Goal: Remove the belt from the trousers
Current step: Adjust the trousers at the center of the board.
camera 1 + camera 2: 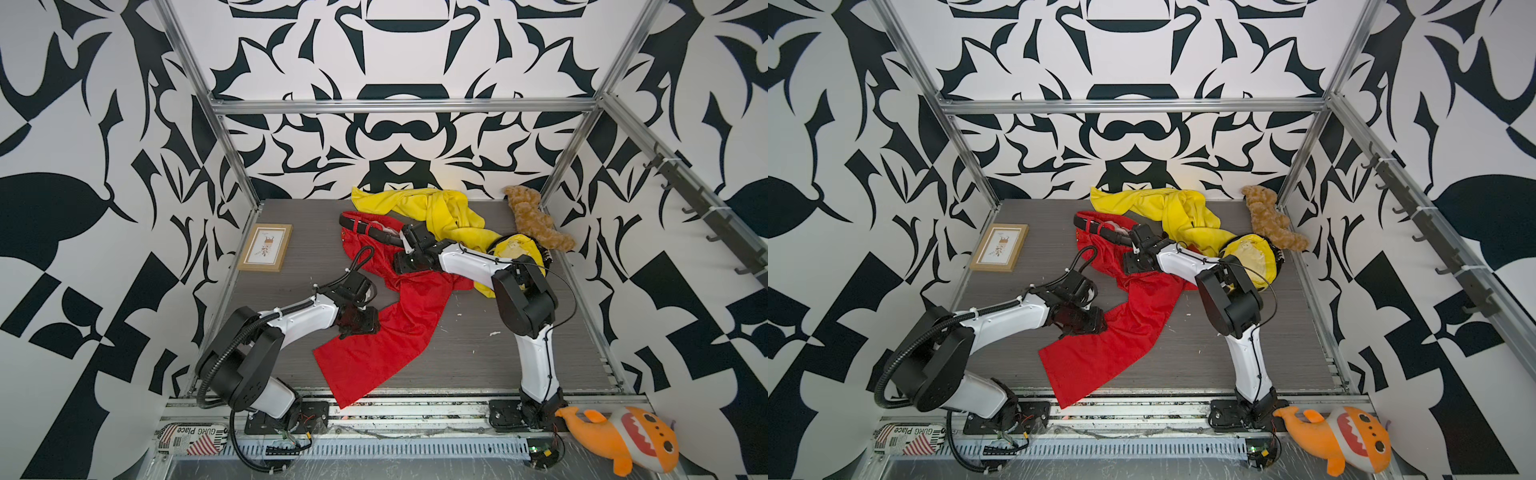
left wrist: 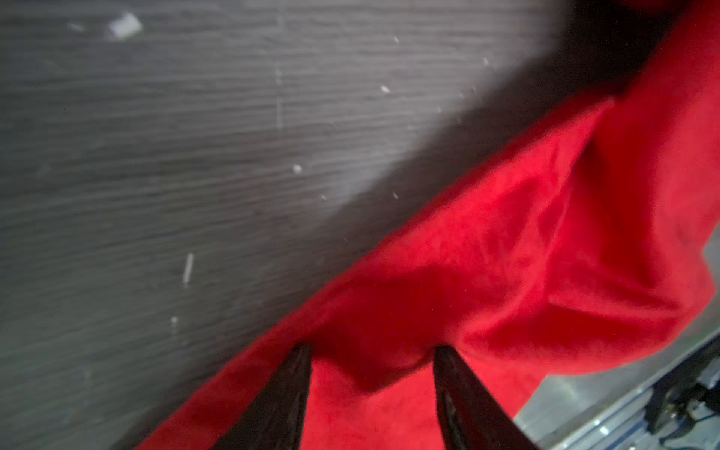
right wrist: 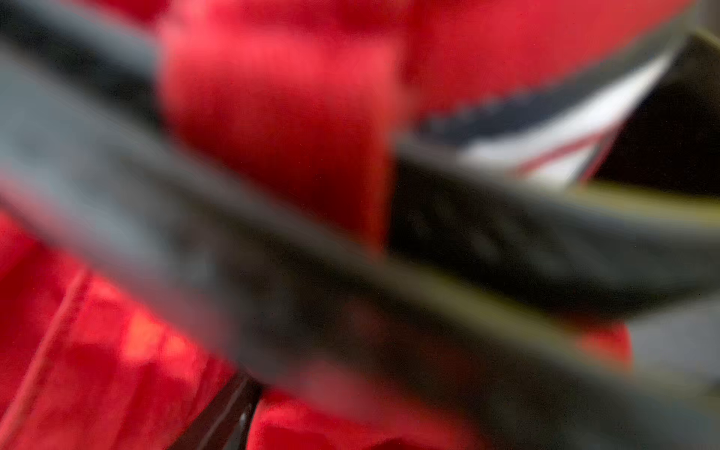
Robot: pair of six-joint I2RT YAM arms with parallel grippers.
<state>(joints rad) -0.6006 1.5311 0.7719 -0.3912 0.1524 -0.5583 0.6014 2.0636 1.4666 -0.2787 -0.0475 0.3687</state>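
Note:
My left gripper is on the trouser leg (image 1: 389, 326), far away from the belt in its loops, so my left gripper should move up and grab the cloth (image 1: 362, 246) below the belt.
The red trousers (image 1: 374, 353) (image 1: 1100, 357) lie spread down the middle of the grey table, waist at the back. A black belt (image 1: 370, 230) (image 1: 1104, 232) is threaded through the waistband. My right gripper (image 1: 405, 243) (image 1: 1136, 245) is at the belt's right end. In the right wrist view the blurred belt (image 3: 272, 253) runs across close to the camera, through a red loop, and only one finger (image 3: 233, 413) shows. My left gripper (image 1: 353, 332) (image 2: 374, 350) presses down on a trouser leg (image 2: 506, 272), jaws apart, with a ridge of red cloth between the tips. The yellow trousers (image 1: 436, 208) lie crumpled behind.
A framed picture (image 1: 266, 248) lies at the table's left. A brown teddy bear (image 1: 536, 220) sits in the back right corner. An orange plush (image 1: 623, 436) and a printed pouch (image 1: 191, 438) lie in front of the table. A rail of hooks (image 1: 706, 216) lines the right wall.

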